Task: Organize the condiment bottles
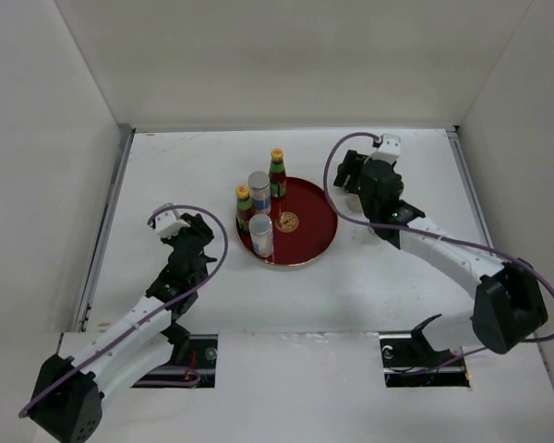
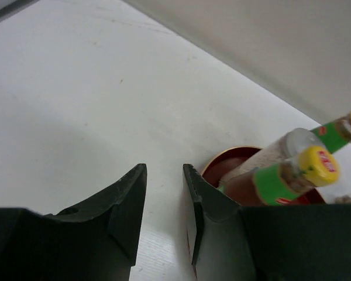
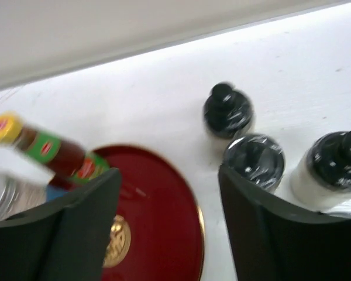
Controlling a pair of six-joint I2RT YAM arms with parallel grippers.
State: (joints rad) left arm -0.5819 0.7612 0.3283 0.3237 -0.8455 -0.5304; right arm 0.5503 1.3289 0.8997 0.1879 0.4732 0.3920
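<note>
I should use my right gripper to carry the black-capped cruets (image 3: 228,114) to the plate's empty part (image 1: 312,221), because they stand across the red plate from my left gripper.
Two green-red bottles with yellow caps (image 1: 277,173) (image 1: 244,208) and two silver-lidded shakers (image 1: 258,191) (image 1: 261,235) stand on the left part of the red plate (image 1: 305,226). In the right wrist view three black-capped cruets (image 3: 227,110) (image 3: 336,159) stand on the table right of the plate (image 3: 158,211). In the top view my right arm hides them. My right gripper (image 3: 168,172) is wide open and empty over the plate's right rim. My left gripper (image 2: 164,170) is open and empty, left of the plate (image 2: 222,159).
White walls close the table at the back and on both sides. A metal strip (image 1: 111,212) runs along the left edge. Two cut-outs (image 1: 189,360) (image 1: 425,360) hold the arm bases at the front.
</note>
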